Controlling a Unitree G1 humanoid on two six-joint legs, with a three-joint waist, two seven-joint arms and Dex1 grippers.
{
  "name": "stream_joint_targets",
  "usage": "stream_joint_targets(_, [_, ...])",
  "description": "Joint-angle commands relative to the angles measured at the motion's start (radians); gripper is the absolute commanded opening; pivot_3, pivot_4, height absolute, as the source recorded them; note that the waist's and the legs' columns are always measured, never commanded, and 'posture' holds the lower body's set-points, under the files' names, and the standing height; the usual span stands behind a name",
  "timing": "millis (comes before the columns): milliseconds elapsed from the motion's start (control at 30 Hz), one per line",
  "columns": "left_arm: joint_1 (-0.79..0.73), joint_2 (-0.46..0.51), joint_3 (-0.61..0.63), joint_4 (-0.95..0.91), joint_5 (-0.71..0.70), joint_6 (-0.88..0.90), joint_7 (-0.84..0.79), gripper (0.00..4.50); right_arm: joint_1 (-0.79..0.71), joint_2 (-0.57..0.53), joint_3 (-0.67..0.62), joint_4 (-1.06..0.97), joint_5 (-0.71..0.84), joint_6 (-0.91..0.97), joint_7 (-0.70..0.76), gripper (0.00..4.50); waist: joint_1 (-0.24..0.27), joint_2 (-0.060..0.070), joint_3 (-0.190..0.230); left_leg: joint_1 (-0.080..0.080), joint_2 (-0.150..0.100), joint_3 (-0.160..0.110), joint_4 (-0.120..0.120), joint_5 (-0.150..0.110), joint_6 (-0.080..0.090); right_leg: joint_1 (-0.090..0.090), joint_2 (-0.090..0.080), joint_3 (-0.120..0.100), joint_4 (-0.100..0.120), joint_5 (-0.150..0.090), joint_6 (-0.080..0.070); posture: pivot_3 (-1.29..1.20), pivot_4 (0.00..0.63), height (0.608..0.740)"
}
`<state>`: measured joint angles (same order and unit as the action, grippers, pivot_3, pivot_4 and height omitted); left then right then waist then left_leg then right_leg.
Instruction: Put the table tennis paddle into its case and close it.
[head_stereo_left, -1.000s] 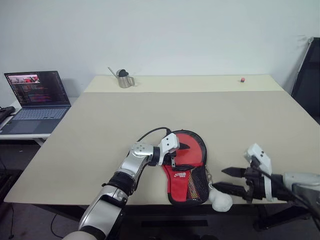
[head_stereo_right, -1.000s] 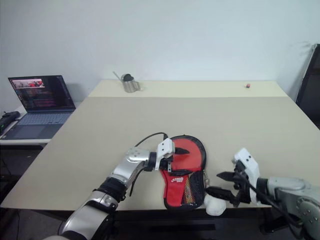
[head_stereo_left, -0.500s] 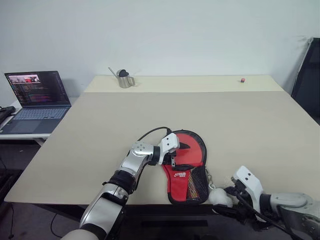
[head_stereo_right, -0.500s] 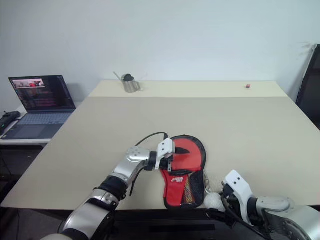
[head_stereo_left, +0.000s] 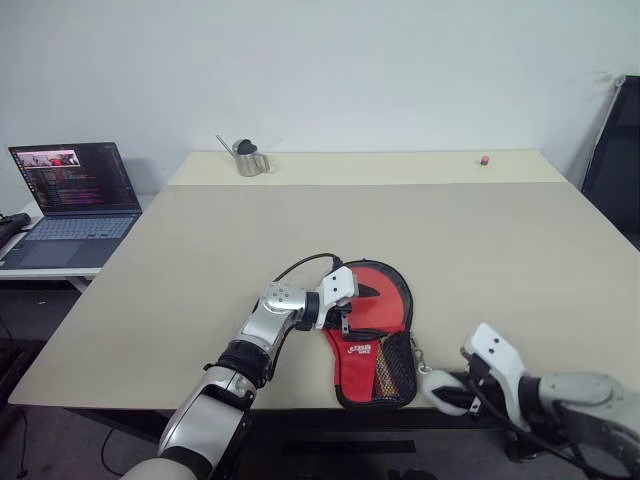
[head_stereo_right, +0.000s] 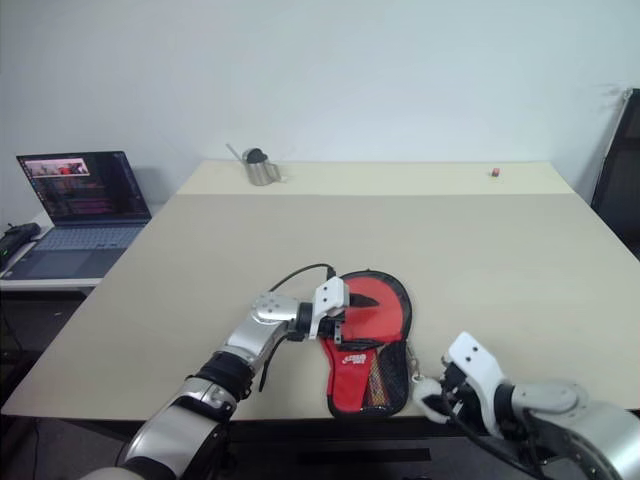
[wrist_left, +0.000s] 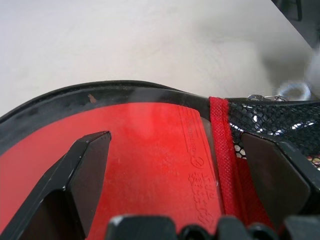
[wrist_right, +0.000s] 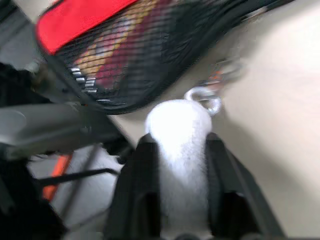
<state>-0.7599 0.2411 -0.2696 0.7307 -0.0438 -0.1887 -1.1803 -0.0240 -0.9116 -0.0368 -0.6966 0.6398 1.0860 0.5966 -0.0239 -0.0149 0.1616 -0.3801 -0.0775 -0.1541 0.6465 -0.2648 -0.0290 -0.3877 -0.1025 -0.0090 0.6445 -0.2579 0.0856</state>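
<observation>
The zipper chain angles away from the case's mesh side (head_stereo_left: 413, 343), short of its front end, so my right gripper should pull the pom-pom past the table edge (head_stereo_left: 415, 409).
The case (head_stereo_left: 374, 358) lies near the table's front edge, its red and mesh side up and its round end unzipped. Inside it sits the table tennis paddle (head_stereo_left: 388, 293); its red rubber face (wrist_left: 150, 155) shows within the case's black rim (wrist_left: 100, 91). My left gripper (head_stereo_left: 356, 306) is open, with one finger over the paddle face and the other over the case's mesh (wrist_left: 272, 117). The white pom-pom (head_stereo_left: 438, 387) on the zipper chain hangs at the table edge right of the case. My right gripper (wrist_right: 179, 146) is shut on the pom-pom (wrist_right: 178, 120).
On a side desk at the left stands an open laptop (head_stereo_left: 75, 190). A small metal watering can (head_stereo_left: 246, 158) and a tiny red object (head_stereo_left: 484, 159) sit at the far end of the table (head_stereo_left: 300, 225). A black chair (head_stereo_left: 615, 160) stands at the right.
My right gripper has dropped toward the table edge, reached the white pom-pom and shut on it. The left gripper and the case have stayed where they were.
</observation>
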Motion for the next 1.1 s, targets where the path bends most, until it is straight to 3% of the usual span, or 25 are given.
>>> stream_joint_targets(33, [-0.008, 0.012, -0.018, 0.040, 0.031, -0.024, -0.019, 4.50, -0.083, -0.073, -0.043, 0.058, -0.027, -0.065, 0.079, 0.35, 0.000, 0.000, 0.000, 0.000, 0.000, 0.000, 0.000, 0.000, 0.000, 0.000, 0.000, 0.000, 0.000, 0.000, 0.000, 0.00, 0.150, 0.740])
stream_joint_targets(200, [-0.019, 0.013, -0.024, 0.079, 0.042, -0.043, -0.027, 4.50, -0.201, -0.132, -0.012, 0.173, -0.084, -0.135, 0.146, 0.30, -0.001, 0.000, 0.000, 0.000, 0.000, 0.002, 0.000, 0.000, 0.000, 0.000, 0.001, 0.000, 0.000, 0.000, 0.000, 0.00, 0.150, 0.740])
stream_joint_targets(400, [-0.033, 0.002, -0.032, 0.122, 0.045, -0.027, -0.050, 4.50, -0.237, -0.156, -0.018, 0.185, -0.078, -0.148, 0.220, 0.29, 0.000, 0.000, 0.000, 0.000, 0.001, 0.003, 0.000, 0.000, 0.000, 0.000, 0.000, 0.000, 0.000, 0.002, -0.004, 0.00, 0.150, 0.740])
stream_joint_targets(567, [-0.045, -0.013, -0.056, 0.172, 0.065, -0.028, -0.081, 4.50, -0.184, -0.186, -0.070, 0.106, -0.005, -0.124, 0.297, 0.29, 0.001, 0.000, 0.000, 0.000, 0.001, 0.003, 0.000, 0.000, 0.000, 0.000, 0.000, 0.000, -0.001, 0.002, -0.004, 0.00, 0.150, 0.740])
stream_joint_targets(800, [-0.068, -0.031, -0.084, 0.226, 0.101, -0.056, -0.100, 4.50, -0.098, -0.187, -0.114, 0.029, 0.040, -0.097, 0.298, 0.29, 0.007, -0.001, -0.001, 0.000, 0.001, 0.003, 0.000, 0.000, 0.000, 0.001, 0.000, -0.001, -0.001, 0.002, -0.004, 0.00, 0.150, 0.740])
stream_joint_targets(1100, [-0.092, -0.069, -0.091, 0.276, 0.127, -0.089, -0.097, 4.50, 0.140, -0.190, -0.208, -0.129, 0.072, -0.077, 0.293, 0.29, 0.033, -0.002, -0.002, 0.000, 0.000, 0.003, 0.000, 0.000, 0.000, 0.002, -0.001, -0.001, -0.002, 0.002, -0.003, 0.00, 0.150, 0.740])
